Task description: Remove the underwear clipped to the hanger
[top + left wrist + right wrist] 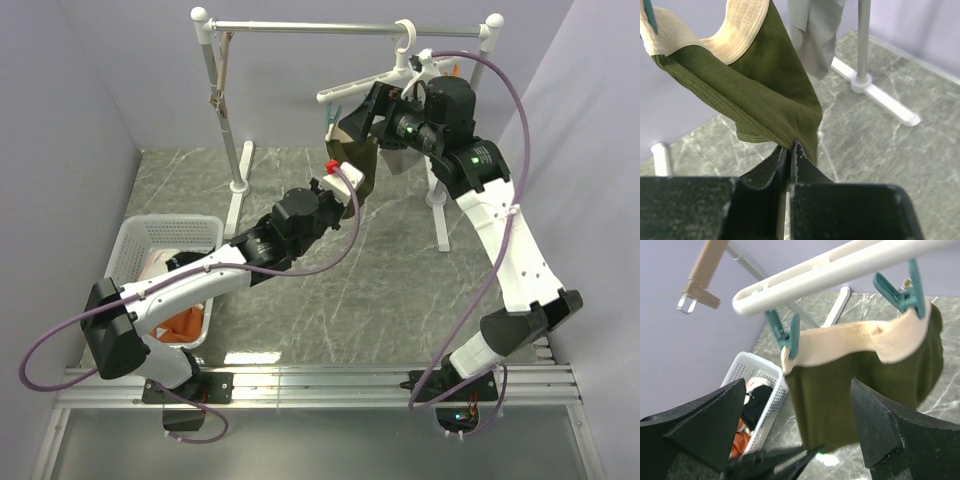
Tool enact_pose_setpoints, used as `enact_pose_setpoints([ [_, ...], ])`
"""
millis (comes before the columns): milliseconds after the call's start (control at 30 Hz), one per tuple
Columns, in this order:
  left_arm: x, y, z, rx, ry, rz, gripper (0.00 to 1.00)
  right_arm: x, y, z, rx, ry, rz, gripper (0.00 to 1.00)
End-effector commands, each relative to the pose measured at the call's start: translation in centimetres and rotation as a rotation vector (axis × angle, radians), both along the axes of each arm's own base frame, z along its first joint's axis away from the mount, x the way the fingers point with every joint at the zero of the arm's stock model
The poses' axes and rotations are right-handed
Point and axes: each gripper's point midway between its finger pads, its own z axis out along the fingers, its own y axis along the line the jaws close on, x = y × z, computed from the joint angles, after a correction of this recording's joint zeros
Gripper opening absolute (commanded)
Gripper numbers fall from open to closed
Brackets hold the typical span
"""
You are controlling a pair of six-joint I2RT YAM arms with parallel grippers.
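Note:
The hanger is tilted and its teal clips are holding the waistband. My right gripper should undo the clips while my left gripper keeps hold of the brief's lower edge.
A dark olive green brief with a cream waistband hangs from two teal clips on a white hanger. It also shows in the top view and the left wrist view. My left gripper is shut on the brief's lower edge, below the hanger. My right gripper is open and empty, just in front of the brief near the hanger. A light grey brief hangs behind the olive one. A black brief lies in the basket.
A white basket stands on the floor at the left, with an orange cloth inside. The hanger hangs on a white rack rail with feet on the marble floor. A wooden hanger hangs at the rack's left end.

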Motion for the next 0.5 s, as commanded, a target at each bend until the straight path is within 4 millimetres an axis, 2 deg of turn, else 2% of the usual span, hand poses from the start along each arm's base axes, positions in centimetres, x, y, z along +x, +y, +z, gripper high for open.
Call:
enact_pose_setpoints([
  [0, -0.5, -0.3, 0.4, 0.078, -0.056, 0.031, 0.06, 0.9, 1.4, 1.8, 0.009, -0.086, 0.051, 0.91],
  [67, -0.8, -1.2, -0.3, 0.142, -0.069, 0.035, 0.05, 1.2, 1.4, 1.8, 0.002, -0.092, 0.046, 0.92],
  [100, -0.5, -0.9, -0.5, 0.193, -0.093, 0.064, 0.05, 1.4, 1.5, 1.7, -0.004, -0.097, 0.045, 0.92],
  [200, -0.5, -1.9, -1.6, 0.268, -0.117, 0.085, 0.04, 1.9, 1.6, 1.7, -0.024, -0.108, 0.039, 0.92],
  [367, 0.0, -2.3, -1.4, 0.297, -0.147, 0.101, 0.02, 2.3, 1.8, 2.2, -0.042, -0.127, 0.042, 0.92],
  [433, 0.2, -2.5, -1.0, 0.299, -0.157, 0.108, 0.01, 2.8, 1.8, 1.5, -0.06, -0.107, 0.033, 0.92],
  [467, 0.2, -2.6, -0.7, 0.297, -0.163, 0.108, 0.01, 2.9, 1.6, 2.0, -0.067, -0.121, 0.027, 0.92],
])
